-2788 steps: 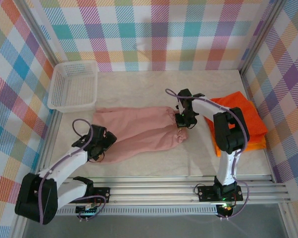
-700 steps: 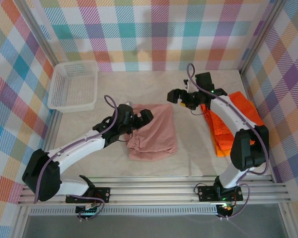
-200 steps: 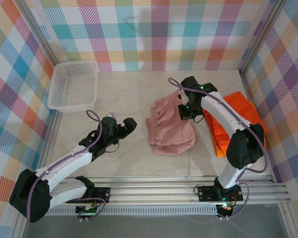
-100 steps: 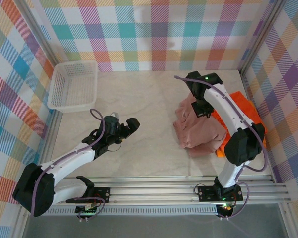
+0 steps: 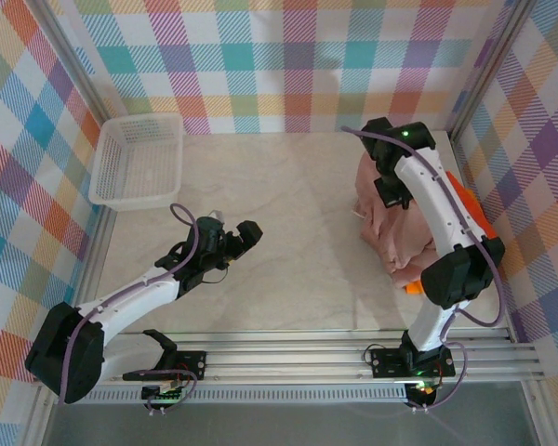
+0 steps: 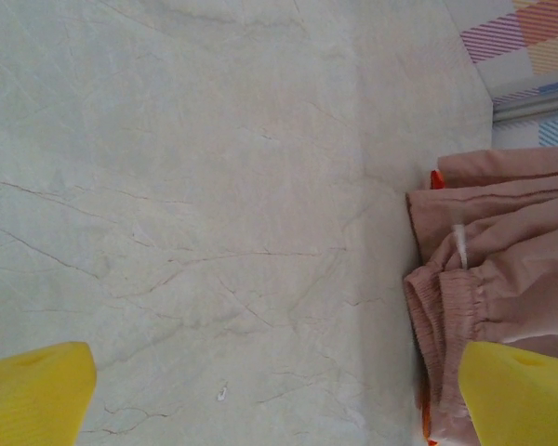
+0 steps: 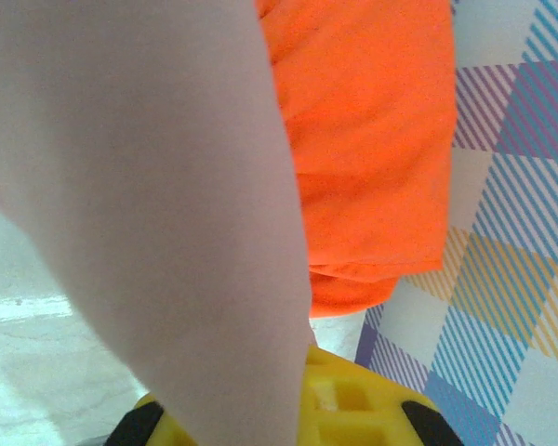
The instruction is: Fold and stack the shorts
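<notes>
The folded pink shorts (image 5: 396,232) are hanging over the orange shorts, so the robot's right gripper should keep going toward the part of the orange shorts (image 5: 475,206) by the wall and let go there.
My right gripper (image 5: 390,195) is shut on the folded dusty pink shorts (image 5: 397,234) and holds them at the right side of the table. They hang partly over the stacked orange shorts (image 5: 468,201). In the right wrist view the pink cloth (image 7: 139,214) hangs close in front of the camera and hides the jaw tips, with one yellow finger (image 7: 353,401) showing below and the orange shorts (image 7: 363,139) beyond. My left gripper (image 5: 247,232) hovers open over bare table at centre left, with nothing between its fingers. The left wrist view has the pink shorts (image 6: 507,269) with their gathered waistband at its right edge.
A white mesh basket (image 5: 138,160) stands at the back left corner. Plaid walls close the table in on three sides, and the right wall (image 5: 530,186) runs close behind the orange stack. Bare marble tabletop (image 5: 288,195) lies between the two arms.
My right gripper has carried the pink shorts rightward, from the table's middle to over the orange stack. The left arm has risen and stays open.
</notes>
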